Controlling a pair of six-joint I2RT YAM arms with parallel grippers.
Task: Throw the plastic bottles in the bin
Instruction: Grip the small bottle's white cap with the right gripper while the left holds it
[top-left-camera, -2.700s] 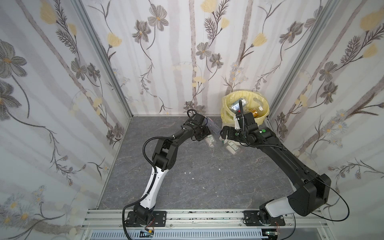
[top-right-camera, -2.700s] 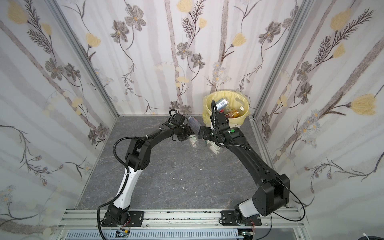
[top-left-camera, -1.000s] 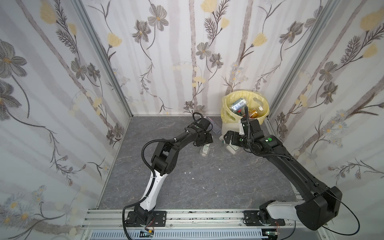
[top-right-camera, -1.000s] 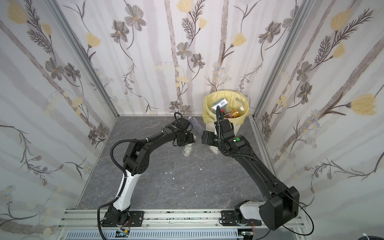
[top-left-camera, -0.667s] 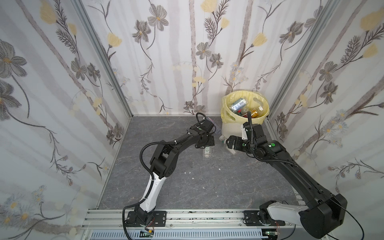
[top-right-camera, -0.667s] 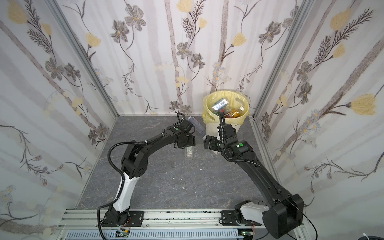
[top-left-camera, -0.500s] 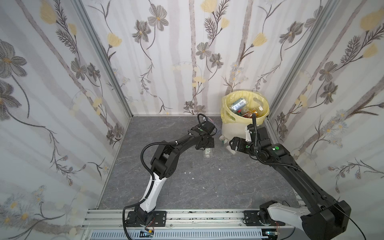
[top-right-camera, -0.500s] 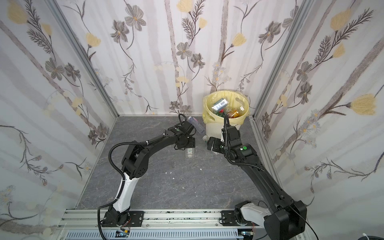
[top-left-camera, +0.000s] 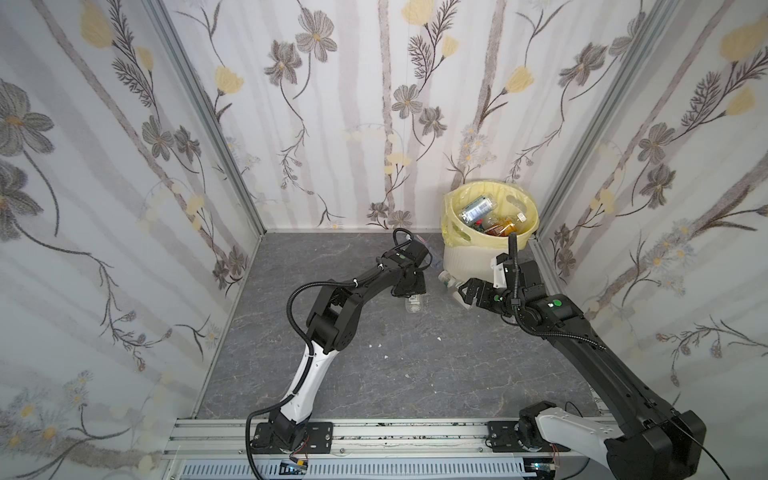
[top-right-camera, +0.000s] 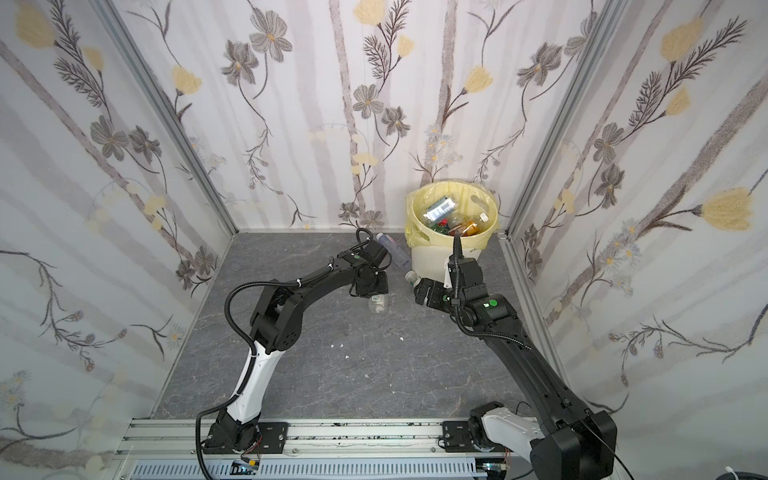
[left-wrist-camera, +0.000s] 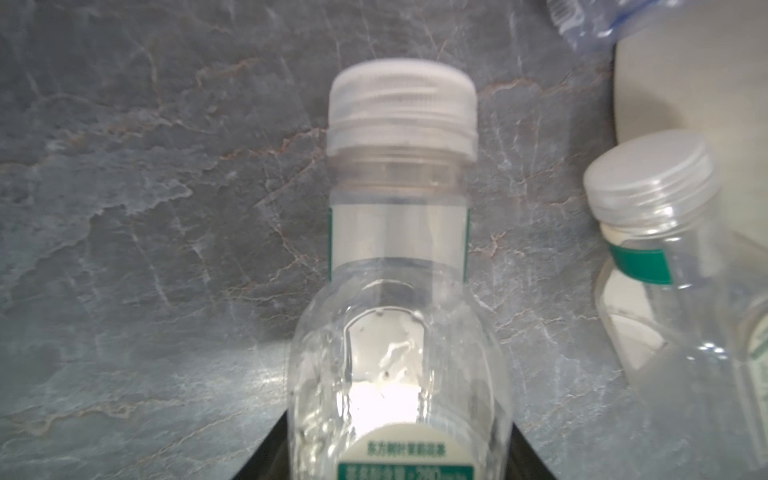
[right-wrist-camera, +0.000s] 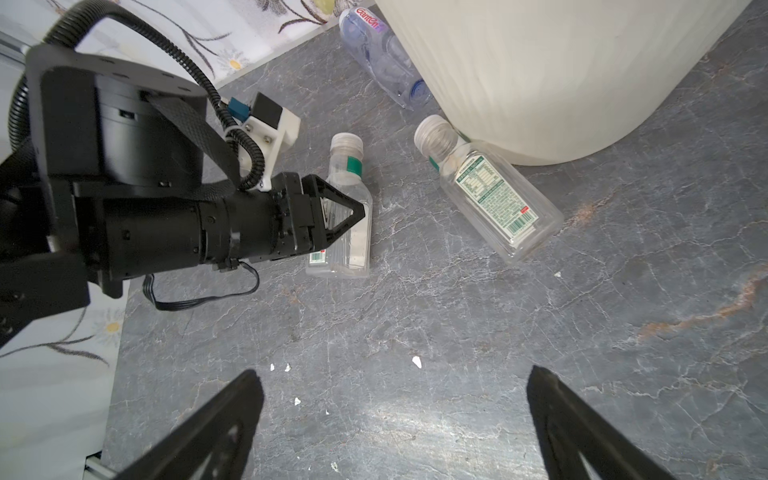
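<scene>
The clear white-capped bottle will come to rest on top, inside the bin, when I drop it in, because bottles already heap up (top-left-camera: 497, 222) below the yellow bag's rim.
My left gripper (right-wrist-camera: 347, 216) is shut on a clear white-capped plastic bottle (left-wrist-camera: 399, 291) that lies on the grey floor; in both top views the bottle (top-left-camera: 412, 305) pokes out under the left gripper (top-left-camera: 412, 296). A second clear bottle (right-wrist-camera: 490, 195) leans against the foot of the cream bin (right-wrist-camera: 540, 75). A bluish bottle (right-wrist-camera: 382, 58) lies behind it by the bin wall. My right gripper (right-wrist-camera: 395, 390) stands open over bare floor, just short of the bin (top-left-camera: 465, 262). Several bottles (top-left-camera: 478, 208) lie inside the bin's yellow bag.
Flowered walls close the floor in on three sides, with the bin in the far right corner (top-right-camera: 428, 257). Small white scraps (right-wrist-camera: 417, 362) dot the floor. The aluminium rail (top-left-camera: 374, 434) with both arm bases runs along the front edge.
My right gripper drew back a little from the bin, still open. My left gripper moved over the lying bottle and shut on it.
</scene>
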